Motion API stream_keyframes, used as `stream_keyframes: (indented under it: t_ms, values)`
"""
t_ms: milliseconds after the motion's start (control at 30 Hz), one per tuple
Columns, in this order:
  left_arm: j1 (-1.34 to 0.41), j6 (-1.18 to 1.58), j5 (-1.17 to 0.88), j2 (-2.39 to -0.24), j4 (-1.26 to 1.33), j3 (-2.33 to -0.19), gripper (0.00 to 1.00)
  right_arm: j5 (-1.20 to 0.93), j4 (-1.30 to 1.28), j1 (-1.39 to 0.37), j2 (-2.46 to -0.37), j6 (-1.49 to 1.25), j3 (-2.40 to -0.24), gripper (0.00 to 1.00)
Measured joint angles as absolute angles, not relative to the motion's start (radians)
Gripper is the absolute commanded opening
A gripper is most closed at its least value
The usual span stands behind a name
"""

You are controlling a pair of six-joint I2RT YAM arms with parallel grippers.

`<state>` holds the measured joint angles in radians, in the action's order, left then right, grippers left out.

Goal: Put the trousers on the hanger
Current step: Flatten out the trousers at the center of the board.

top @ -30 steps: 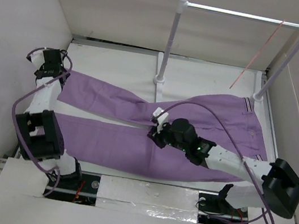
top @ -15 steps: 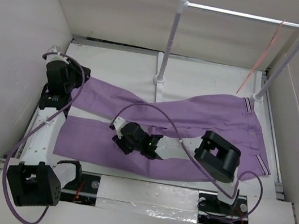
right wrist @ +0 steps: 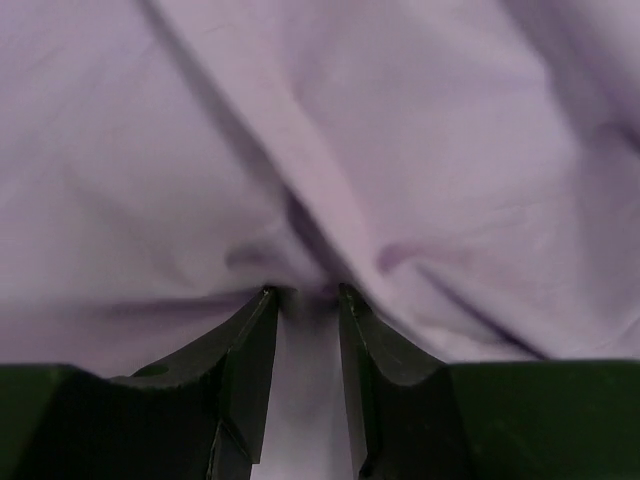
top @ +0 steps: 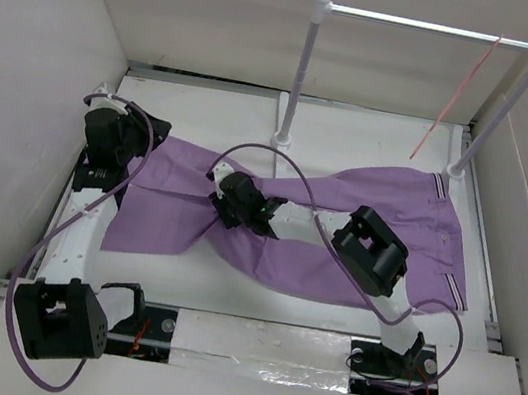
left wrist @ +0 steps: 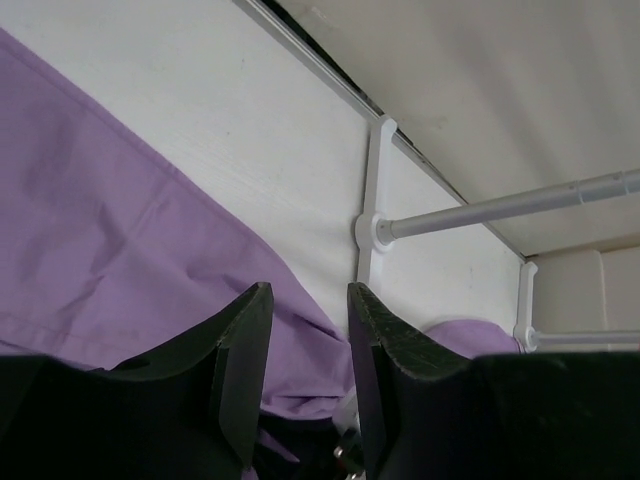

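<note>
My right gripper is on the bunched middle of the legs (top: 211, 230), so my left gripper should grab the near leg's end (top: 119, 221) while my right gripper goes to the waistband.
The light purple trousers (top: 375, 201) lie across the table, striped waistband (top: 453, 280) at the right, legs reaching left. The near leg is bunched up against the far leg. My right gripper (top: 220, 198) is pressed down on the bunched legs at mid-table. In the right wrist view its jaws (right wrist: 308, 292) are part open against the cloth (right wrist: 320, 130). My left gripper (top: 148, 133) is open and empty over the far leg's end, with cloth (left wrist: 100, 200) below its jaws (left wrist: 308, 290). The pink-red hanger (top: 452, 102) hangs on the rail at the far right.
The white two-post rail stand with a silver bar (top: 430, 26) stands at the back right, its feet on the table behind the trousers; it also shows in the left wrist view (left wrist: 520, 200). White walls enclose the table on three sides.
My right gripper went left along the near leg, then away from me, dragging that leg up against the far leg. My left gripper moved right and up, above the far leg's end.
</note>
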<state>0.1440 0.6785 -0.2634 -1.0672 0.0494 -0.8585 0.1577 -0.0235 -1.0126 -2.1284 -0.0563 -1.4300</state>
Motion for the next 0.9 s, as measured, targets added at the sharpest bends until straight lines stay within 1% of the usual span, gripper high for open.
stream_keyframes:
  t_ms: [67, 167, 267, 300, 367, 400, 467, 500, 533, 567, 600, 633, 667, 700, 767, 833, 900]
  values:
    - [0.144, 0.682, -0.263, -1.092, 0.052, -0.859, 0.36, 0.139, -0.042, -0.981, -2.16, -0.056, -1.485, 0.36]
    - [0.144, 0.685, -0.253, -1.134, 0.049, -0.859, 0.38, 0.109, -0.043, -0.956, -2.165, -0.055, -1.494, 0.37]
    - [0.144, 0.693, -0.233, -1.167, 0.04, -0.859, 0.39, 0.062, -0.021, -0.948, -2.126, -0.052, -1.437, 0.47]
    - [0.144, 0.697, -0.223, -1.177, 0.039, -0.859, 0.39, 0.044, -0.019, -0.95, -2.102, -0.048, -1.408, 0.54]
    - [0.144, 0.71, -0.196, -1.199, 0.033, -0.857, 0.39, 0.014, -0.027, -0.962, -2.035, -0.04, -1.353, 0.59]
    - [0.144, 0.718, -0.179, -1.209, 0.025, -0.853, 0.38, 0.001, -0.032, -0.971, -1.994, -0.03, -1.328, 0.64]
    - [0.144, 0.743, -0.125, -1.214, -0.01, -0.831, 0.28, -0.018, -0.044, -0.999, -1.893, -0.01, -1.287, 0.65]
    - [0.144, 0.754, -0.096, -1.212, -0.033, -0.819, 0.22, -0.025, -0.042, -1.017, -1.834, 0.003, -1.265, 0.63]
    - [0.144, 0.767, -0.049, -1.205, -0.063, -0.806, 0.1, -0.032, -0.037, -1.035, -1.772, 0.013, -1.244, 0.57]
    - [0.144, 0.783, -0.003, -1.192, -0.097, -0.791, 0.06, -0.038, -0.035, -1.052, -1.709, 0.025, -1.224, 0.46]
    - [0.147, 0.793, 0.044, -1.17, -0.136, -0.774, 0.03, -0.043, -0.024, -1.069, -1.647, 0.036, -1.197, 0.19]
    - [0.156, 0.804, 0.082, -1.138, -0.171, -0.754, 0.0, -0.055, -0.01, -1.082, -1.584, 0.047, -1.166, 0.09]
    - [0.173, 0.818, 0.114, -1.098, -0.204, -0.732, 0.0, -0.059, 0.001, -1.09, -1.525, 0.055, -1.135, 0.03]
    - [0.196, 0.83, 0.141, -1.053, -0.234, -0.711, 0.0, -0.06, 0.012, -1.093, -1.47, 0.062, -1.103, 0.0]
    - [0.262, 0.848, 0.181, -0.971, -0.277, -0.671, 0.0, -0.051, 0.039, -1.081, -1.385, 0.07, -1.034, 0.0]
    - [0.333, 0.861, 0.216, -0.934, -0.311, -0.646, 0.0, -0.051, 0.072, -1.043, -1.334, 0.071, -0.964, 0.04]
    - [0.418, 0.871, 0.245, -0.945, -0.34, -0.631, 0.0, -0.051, 0.081, -0.994, -1.313, 0.07, -0.91, 0.07]
